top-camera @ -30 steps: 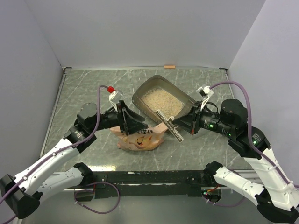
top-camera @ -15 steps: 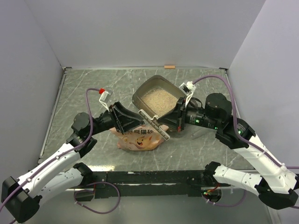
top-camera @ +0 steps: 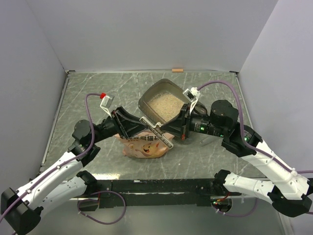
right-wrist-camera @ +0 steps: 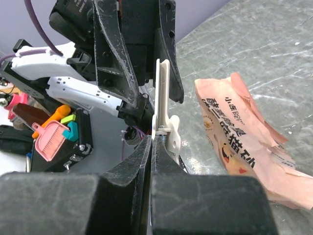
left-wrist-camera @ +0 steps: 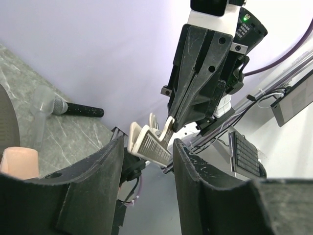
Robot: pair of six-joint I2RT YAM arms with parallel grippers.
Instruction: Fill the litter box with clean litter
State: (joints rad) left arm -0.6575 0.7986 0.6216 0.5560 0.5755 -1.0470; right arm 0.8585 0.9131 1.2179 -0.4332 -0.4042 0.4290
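Observation:
The bag clip [right-wrist-camera: 163, 93] is crooked and shut in the robot's right gripper, so the left gripper should hold it steady while the right gripper takes the bag clip's handles [right-wrist-camera: 173, 141] squarely.
The litter box [top-camera: 146, 99], a dark tray, stands at centre back with pale beige litter [top-camera: 164, 105] in it. The orange-pink bag [top-camera: 145, 146] stands upright in front of it and also shows in the right wrist view [right-wrist-camera: 239, 132]. My right gripper [top-camera: 169, 129] is shut on the middle of a long cream bag clip [top-camera: 156, 132], held in the air above the bag. My left gripper [top-camera: 143, 124] is open, and one end of the clip [left-wrist-camera: 149, 144] lies between its fingertips [left-wrist-camera: 115, 147]. I cannot tell whether they touch it. The right wrist view shows the clip [right-wrist-camera: 162, 98] edge-on.
A small tan strip [top-camera: 177, 70] lies at the back wall. Grey walls close in the left, back and right of the marbled table [top-camera: 88, 98]. The two arms meet over the bag at the table's middle.
My right gripper has carried the clip leftward, away from the litter box. My left gripper has risen a little, and its open jaws now bracket the clip's free end.

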